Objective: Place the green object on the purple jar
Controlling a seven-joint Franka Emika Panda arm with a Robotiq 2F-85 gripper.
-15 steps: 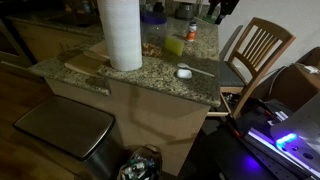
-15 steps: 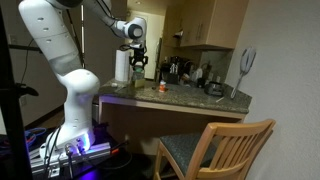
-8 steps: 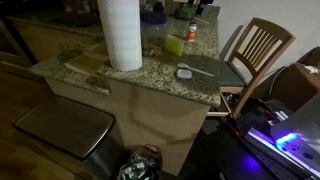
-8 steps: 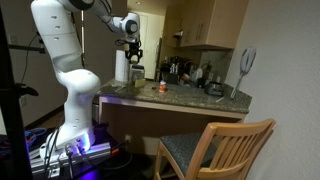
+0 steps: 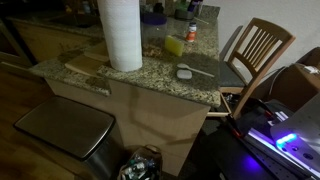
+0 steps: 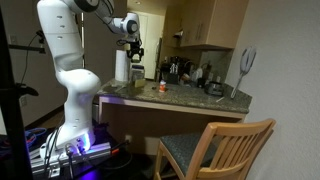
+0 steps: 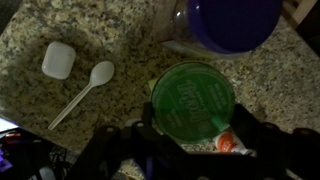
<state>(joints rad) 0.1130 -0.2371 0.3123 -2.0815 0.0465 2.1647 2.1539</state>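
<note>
I should go on moving my gripper toward the lid's middle [image 7: 236,16] before letting go there, because the green object [image 7: 193,102] is flat in its fingers and the purple jar's lid is clear.
In the wrist view a round, flat green object [image 7: 192,98] fills the space between my gripper's [image 7: 192,122] two dark fingers, which are closed against its sides. The purple jar's wide purple-blue lid [image 7: 230,20] lies just beyond it at the top edge, on the speckled counter. In an exterior view the gripper [image 6: 134,52] hangs well above the counter, beside the paper-towel roll. In an exterior view the purple jar [image 5: 153,15] stands at the far side of the counter; the gripper is out of that view.
A tall white paper-towel roll [image 5: 120,33], a yellow-green block [image 5: 174,45], a small red-labelled container [image 7: 225,143], a white spoon [image 7: 85,92] and a small white case [image 7: 57,60] sit on the counter. A wooden chair [image 5: 255,50] stands by its end.
The arm has lifted and swung towards the paper-towel roll and the jar, carrying the green object. It is still partly in sight at the top of the counter view.
</note>
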